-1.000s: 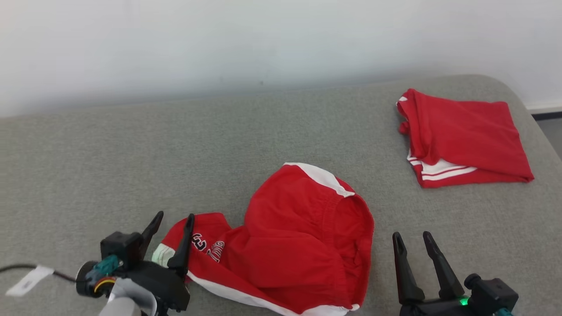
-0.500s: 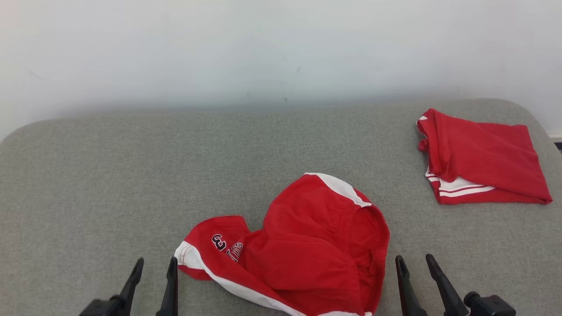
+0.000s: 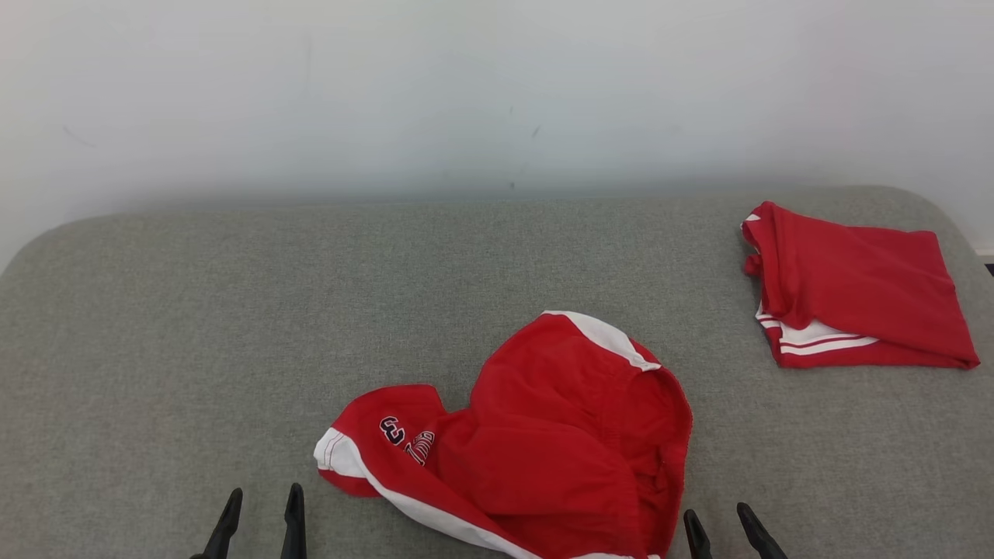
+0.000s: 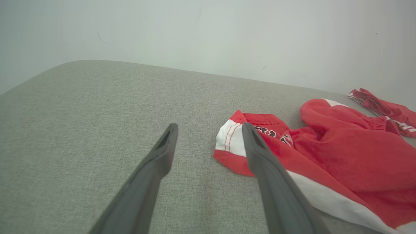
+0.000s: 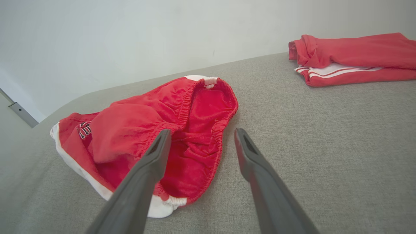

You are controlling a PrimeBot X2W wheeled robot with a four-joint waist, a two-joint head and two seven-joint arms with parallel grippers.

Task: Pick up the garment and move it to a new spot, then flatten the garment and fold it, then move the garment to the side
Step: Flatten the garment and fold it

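Note:
The red shorts (image 3: 545, 456) will sag in the middle when I lift them by both ends, because the white stripe (image 3: 424, 515) curves loosely from the shorts' hem to their waistband.
A crumpled pair of red shorts (image 3: 543, 435) with white side stripes and a dark logo lies near the front middle of the grey cushion; it also appears as the shorts (image 4: 341, 152) and shorts (image 5: 156, 130), waistband gaping open. My left gripper (image 3: 260, 501) sits at the bottom edge, just left of the shorts' leg hem, open and empty; seen as the left gripper (image 4: 209, 128). My right gripper (image 3: 718, 518) stands open at the bottom edge right of the waistband, touching nothing; it is the right gripper (image 5: 201, 133).
A second red garment (image 3: 854, 310) with white stripes lies folded at the back right of the grey cushion (image 3: 233, 310). A pale wall rises behind. The cushion's rounded corners drop off at far left and far right.
The head camera tilted up, so the whole scene shifted down and right. Both grippers drew back toward the bottom edge; the left one came away from the shorts' leg hem. The shorts lie unmoved.

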